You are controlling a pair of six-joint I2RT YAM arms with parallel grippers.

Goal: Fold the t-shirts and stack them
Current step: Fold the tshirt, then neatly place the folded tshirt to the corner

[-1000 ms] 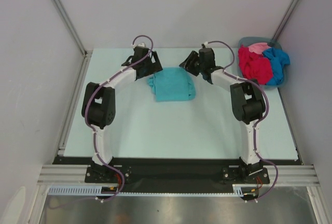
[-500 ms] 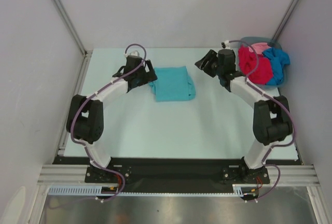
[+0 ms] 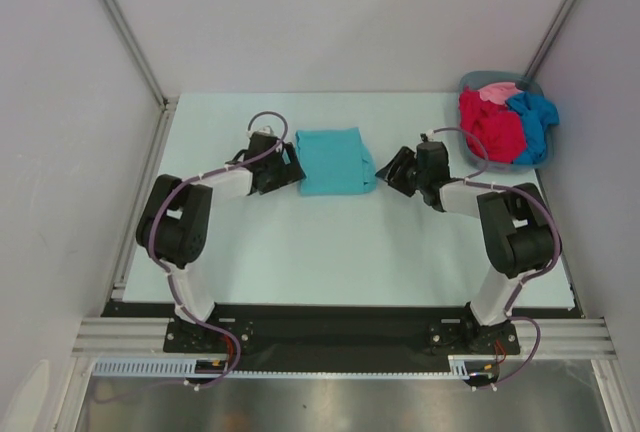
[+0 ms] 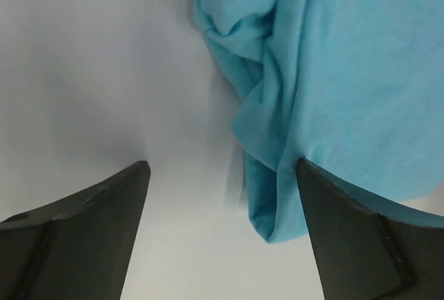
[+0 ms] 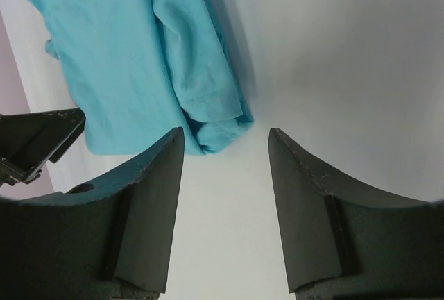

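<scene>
Next, my left gripper pinches the folded teal t-shirt (image 3: 334, 163) by its crumpled side edge (image 3: 304, 174) and pulls it aside before the next shirt, because it fills the far middle of the table.
A teal t-shirt (image 3: 334, 160) lies folded into a small rectangle at the table's far middle. It also shows in the left wrist view (image 4: 333, 71) and the right wrist view (image 5: 146, 57). My left gripper (image 3: 291, 168) is open and empty, low at the shirt's left near corner. My right gripper (image 3: 388, 169) is open and empty, low at the shirt's right near corner. A red t-shirt (image 3: 490, 124), a pink t-shirt (image 3: 497, 91) and a blue t-shirt (image 3: 535, 117) lie crumpled in the basket.
The grey-blue basket (image 3: 528, 163) stands at the table's far right corner. Aluminium frame posts rise at the far left and far right. The pale table (image 3: 350, 252) runs forward to the arm bases.
Both grippers have come down and forward from behind the teal shirt to its two near corners. The shirt's top edge lies as it did before.
</scene>
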